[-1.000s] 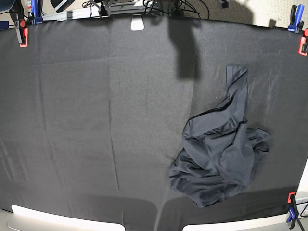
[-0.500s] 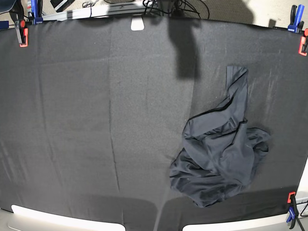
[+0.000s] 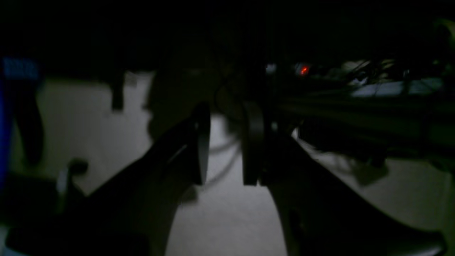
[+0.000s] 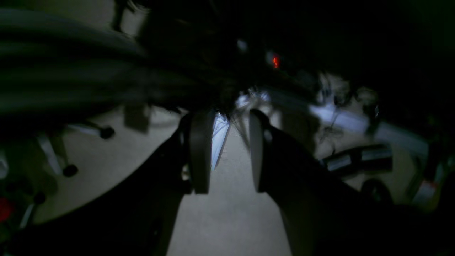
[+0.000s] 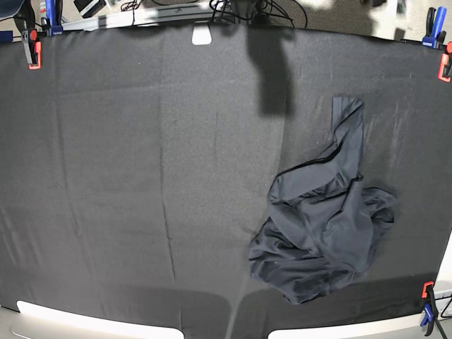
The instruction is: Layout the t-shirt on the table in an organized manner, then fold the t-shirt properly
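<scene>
The robot's right gripper should keep moving toward the t-shirt's free side edge [image 5: 272, 203], which has empty black cloth [image 5: 215, 191] beside it, until its open fingers close on that edge.
The t-shirt [image 5: 321, 226] lies crumpled in a heap on the right half of the table [image 5: 106, 176], with one strip of fabric reaching toward the far edge. Only the tip of one arm shows in the base view, at the top edge toward the right. In the dim left wrist view my left gripper [image 3: 226, 142] stands open, a clear gap between its dark fingers [image 3: 201, 142] and nothing in it. My right gripper [image 4: 229, 153] is likewise open and empty, over pale floor rather than the black cloth.
Orange and blue clamps hold the cloth at the far left [image 5: 32, 49], far right [image 5: 445, 63] and near right [image 5: 427, 304] corners. A small white piece [image 5: 202, 35] sits at the far edge, with cables [image 5: 247, 10] beyond it. A shadow [image 5: 272, 70] falls on the cloth.
The t-shirt lies as before. Only a dark shape beyond the table's far edge has shifted to the right.
</scene>
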You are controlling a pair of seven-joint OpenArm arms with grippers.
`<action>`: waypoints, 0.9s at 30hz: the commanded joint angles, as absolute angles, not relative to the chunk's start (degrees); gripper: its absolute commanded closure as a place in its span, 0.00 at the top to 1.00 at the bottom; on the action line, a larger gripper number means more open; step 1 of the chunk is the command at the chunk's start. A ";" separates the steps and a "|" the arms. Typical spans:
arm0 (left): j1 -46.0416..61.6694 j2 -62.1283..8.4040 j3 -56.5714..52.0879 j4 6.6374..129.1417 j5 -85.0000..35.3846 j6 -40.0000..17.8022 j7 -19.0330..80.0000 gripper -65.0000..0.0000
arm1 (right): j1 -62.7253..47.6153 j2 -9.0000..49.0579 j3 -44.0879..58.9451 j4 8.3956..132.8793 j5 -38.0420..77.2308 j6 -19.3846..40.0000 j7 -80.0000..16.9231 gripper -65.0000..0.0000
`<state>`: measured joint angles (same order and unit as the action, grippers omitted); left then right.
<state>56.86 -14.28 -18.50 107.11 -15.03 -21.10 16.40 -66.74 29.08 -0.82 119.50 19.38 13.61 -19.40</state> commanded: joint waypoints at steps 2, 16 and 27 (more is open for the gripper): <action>57.58 -15.00 -19.59 111.02 -15.07 -20.99 15.42 0.22 | -66.43 29.43 -0.67 123.17 19.73 13.74 -18.57 0.27; 46.00 -15.44 -20.14 117.38 -9.04 -21.04 21.26 0.22 | -47.55 26.65 -0.78 127.17 20.18 13.74 -20.84 0.46; 39.33 -15.44 -20.14 117.38 -9.06 -21.02 21.06 0.22 | -23.88 10.26 -0.78 125.69 24.25 12.27 -32.91 0.47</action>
<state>39.18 -14.94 -19.88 116.40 -8.80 -21.23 22.41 -23.66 10.02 -0.93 124.95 23.97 12.05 -33.98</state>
